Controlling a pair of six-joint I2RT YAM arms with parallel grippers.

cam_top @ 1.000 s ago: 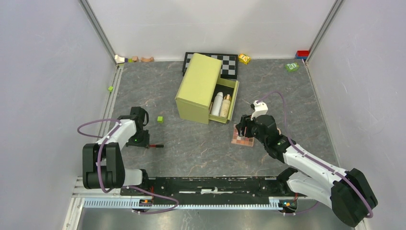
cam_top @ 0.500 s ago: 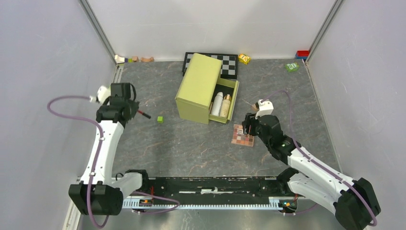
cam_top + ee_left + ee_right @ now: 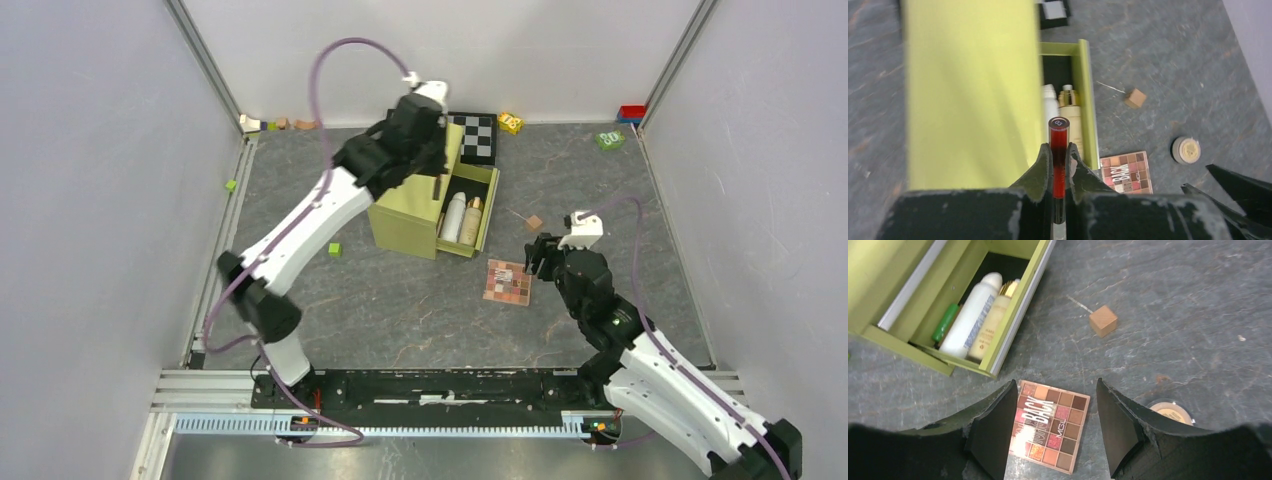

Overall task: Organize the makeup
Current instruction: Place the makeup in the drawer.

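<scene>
With the red makeup tube [image 3: 437, 189] in line with the open drawer's length, my left gripper should carry on into the drawer and release it [image 3: 445, 213] beside the white bottle.
My left gripper [image 3: 1059, 147] is shut on the red makeup tube and holds it above the olive box [image 3: 410, 190], next to its open drawer [image 3: 488, 215]. In the top view this gripper [image 3: 433, 172] is over the box top. The drawer holds a white bottle [image 3: 970, 315], a beige gold-capped bottle [image 3: 993, 325] and a green tube [image 3: 945, 322]. My right gripper [image 3: 1055, 390] is open and empty above the square eyeshadow palette [image 3: 1053, 426], which lies flat on the table [image 3: 507, 282]. A round peach compact [image 3: 1170, 412] lies just right of it.
A wooden cube [image 3: 1103, 320] lies right of the drawer. A green cube [image 3: 335, 249] lies left of the box. The chequered board [image 3: 480, 135] is behind the box. Small toys [image 3: 510, 122] line the back wall. Grey walls close in both sides.
My left arm lifted the red makeup tube from the near left table and swung it up and right over the box. My right gripper drew back slightly right of the palette.
</scene>
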